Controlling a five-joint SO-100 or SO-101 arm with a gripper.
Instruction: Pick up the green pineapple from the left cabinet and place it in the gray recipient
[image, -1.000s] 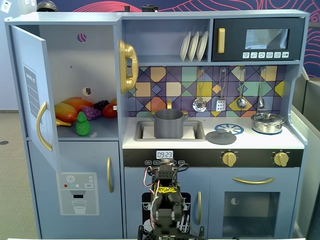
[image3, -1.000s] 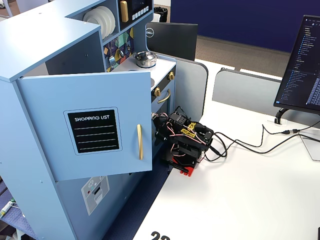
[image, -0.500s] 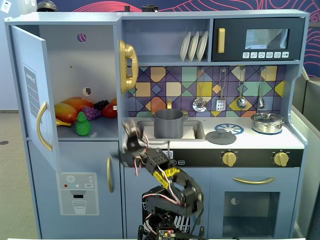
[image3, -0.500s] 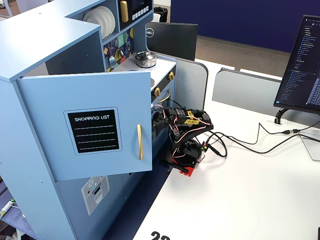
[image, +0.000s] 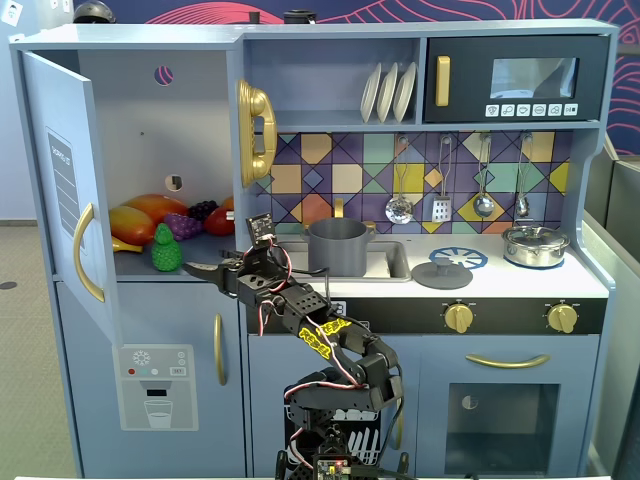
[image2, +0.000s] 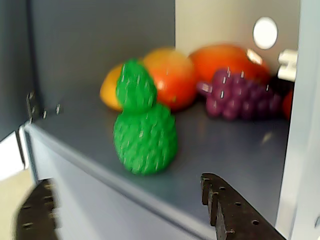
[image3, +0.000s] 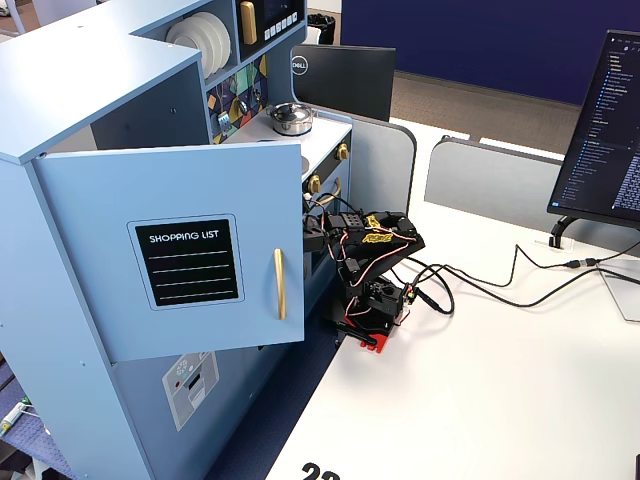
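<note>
The green pineapple (image: 166, 248) will go down below the recipient's rim when I put it inside, because the gray recipient (image: 338, 247) is open and taller than the pineapple.
The green pineapple (image: 166, 248) stands upright at the front edge of the shelf in the left cabinet (image: 140, 130), whose blue door (image: 60, 180) is swung open. In the wrist view the pineapple (image2: 145, 130) is just ahead of and between my two dark fingers. My gripper (image: 200, 268) is open and empty, just right of and slightly below the pineapple, at the shelf's front lip; the wrist view shows it (image2: 126, 181) in front of the shelf edge. The gray recipient (image: 338, 245) stands in the sink, to the right. In a fixed view the door (image3: 190, 250) hides the gripper and pineapple.
Behind the pineapple lie an orange-yellow mango (image: 150, 210), a purple grape bunch (image: 182, 226), a red fruit (image: 220, 222) and a yellow banana (image: 130, 243). A gold phone (image: 255, 130) hangs on the cabinet's right wall. A gray lid (image: 442, 272) and a small silver pot (image: 535, 245) sit on the counter.
</note>
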